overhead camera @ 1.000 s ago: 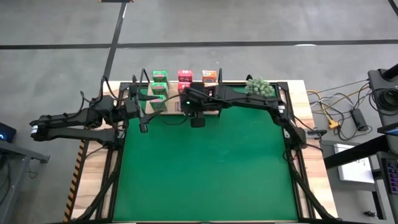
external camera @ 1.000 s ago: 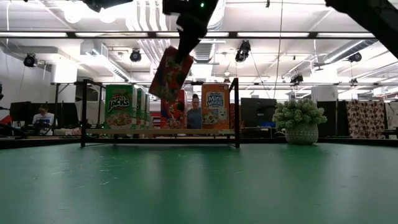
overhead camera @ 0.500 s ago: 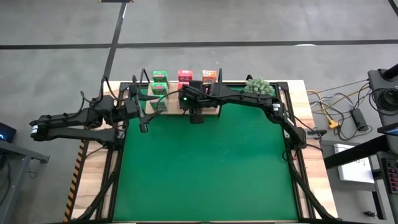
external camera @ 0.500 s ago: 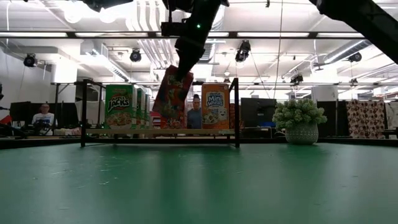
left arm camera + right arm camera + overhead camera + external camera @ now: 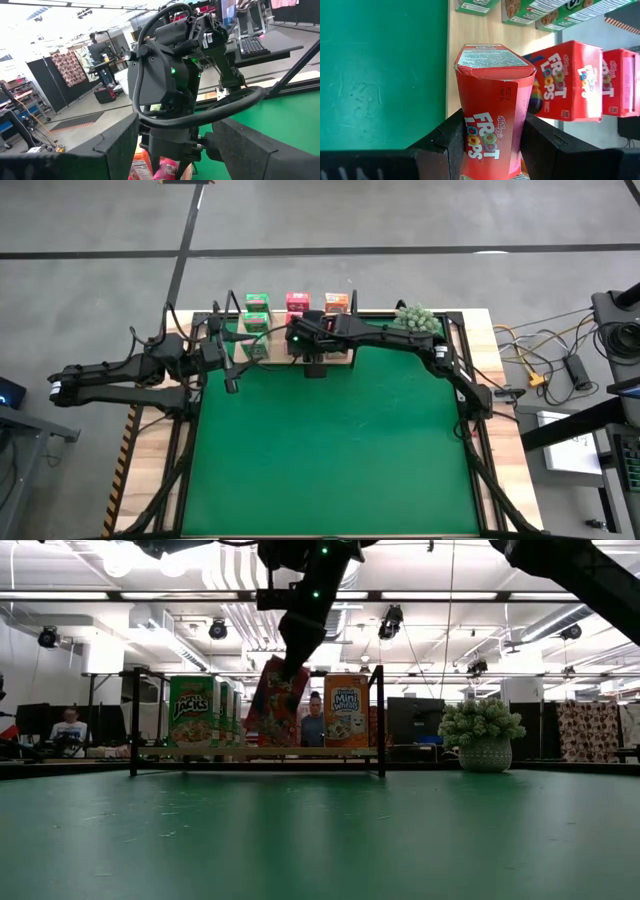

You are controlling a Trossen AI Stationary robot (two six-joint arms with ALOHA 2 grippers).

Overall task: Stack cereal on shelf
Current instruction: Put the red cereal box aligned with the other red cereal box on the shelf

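Next, my right gripper lets go of the red cereal box point(image 5: 282, 714) where it slants over the front board point(image 5: 272, 751), then gently pushes it straight with closed fingers.
The wooden shelf point(image 5: 290, 352) point(image 5: 257, 752) stands at the table's far edge. Green point(image 5: 193, 711), orange point(image 5: 346, 711) and pink-red point(image 5: 565, 80) cereal boxes stand upright on its boards. My right gripper point(image 5: 290, 662) point(image 5: 305, 348) hangs over the shelf's middle, shut on another red cereal box point(image 5: 275, 703) point(image 5: 490, 125). My left gripper point(image 5: 231, 376) waits level at the shelf's left end, open, with nothing between its fingers point(image 5: 117, 145). My right gripper pinches the red box between its two fingers point(image 5: 442, 145), on two opposite faces near its upper end point(image 5: 470, 150). The fingers slant down from the near side. The box hangs tilted below them, its lower end point(image 5: 258, 738) close over the front board; whether it touches, I cannot tell.
A small green plant in a pot point(image 5: 417, 318) point(image 5: 483, 736) stands right of the shelf. Black wire brackets point(image 5: 380, 720) rise at both shelf ends. The green mat point(image 5: 330, 450) stretches toward the near edge. A person point(image 5: 70, 725) sits in the room behind.
My right gripper has gone down and toward the far edge with the red box. The box, still tilted, has sunk from above the shelf into the gap between the green and orange boxes, its lower end now near the front board.
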